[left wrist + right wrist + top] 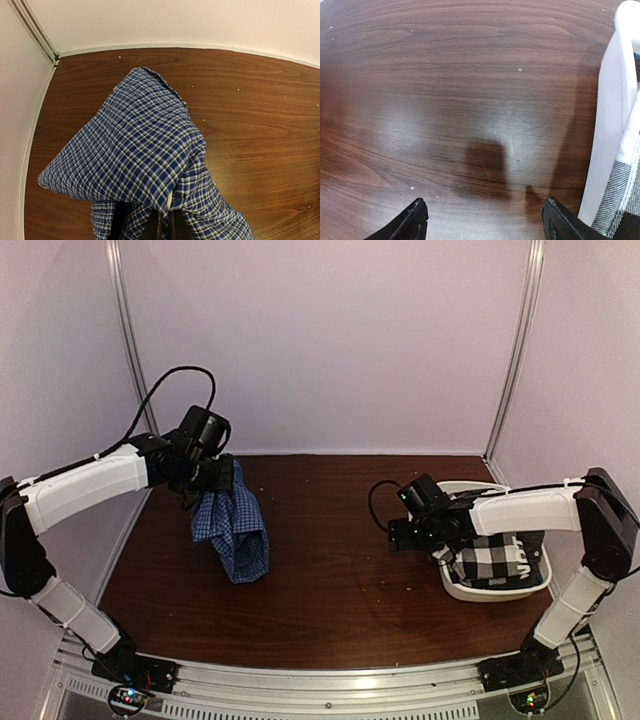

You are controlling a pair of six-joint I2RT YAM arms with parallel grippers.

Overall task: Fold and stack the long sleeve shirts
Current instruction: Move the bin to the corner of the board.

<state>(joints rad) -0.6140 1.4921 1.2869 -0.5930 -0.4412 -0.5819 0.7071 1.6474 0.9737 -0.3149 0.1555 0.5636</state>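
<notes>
The table's middle is clear beside the hanging blue gingham shirt point(243, 540), so my left gripper goes on moving toward that open space point(315, 540) and lets go once the shirt hangs over it.
The blue gingham shirt point(236, 525) hangs bunched from my left gripper point(218, 476) at the back left, its lower end touching the table. In the left wrist view the shirt point(145, 150) covers the lower middle of the frame and my left gripper point(167, 227) is shut on its cloth. The black-and-white checked shirt point(495, 562) lies in the white tub point(470, 590) at the right. My right gripper point(398, 537) is open and empty, low over bare table just left of the tub; its fingertips point(415, 220) stand wide apart in the right wrist view point(485, 220).
The white tub's wall point(605, 130) stands close to the right finger. The brown wooden table point(340, 540) is bounded by pale walls at the back and sides, with a metal rail along the near edge.
</notes>
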